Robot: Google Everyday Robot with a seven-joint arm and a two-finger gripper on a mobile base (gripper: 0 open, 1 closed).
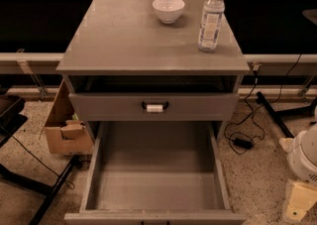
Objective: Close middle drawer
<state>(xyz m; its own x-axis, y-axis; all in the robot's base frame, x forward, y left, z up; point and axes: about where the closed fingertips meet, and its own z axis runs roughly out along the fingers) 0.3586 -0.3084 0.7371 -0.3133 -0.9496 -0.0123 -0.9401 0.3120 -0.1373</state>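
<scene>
The middle drawer (153, 216) will slide in squarely when the robot's gripper pushes its front, as both sides (216, 169) run straight back into the grey cabinet.
The middle drawer (156, 184) is pulled far out of the grey cabinet (148, 40) toward the bottom of the camera view. It is wide, shallow and empty, and its front (153, 217) lies at the frame's bottom edge with the handle almost cut off. Above it sits the grey drawer whose black handle has a white tag (154, 107). My gripper (298, 200) is at the lower right edge, right of the open drawer and apart from it, below the white arm housing (304, 154).
A white bowl (168, 9) and a water bottle (210, 18) stand on the cabinet top. A cardboard box (67, 127) sits left of the cabinet. Cables and a power adaptor (242, 142) lie on the floor at right. Black stand legs (47, 194) cross the lower left.
</scene>
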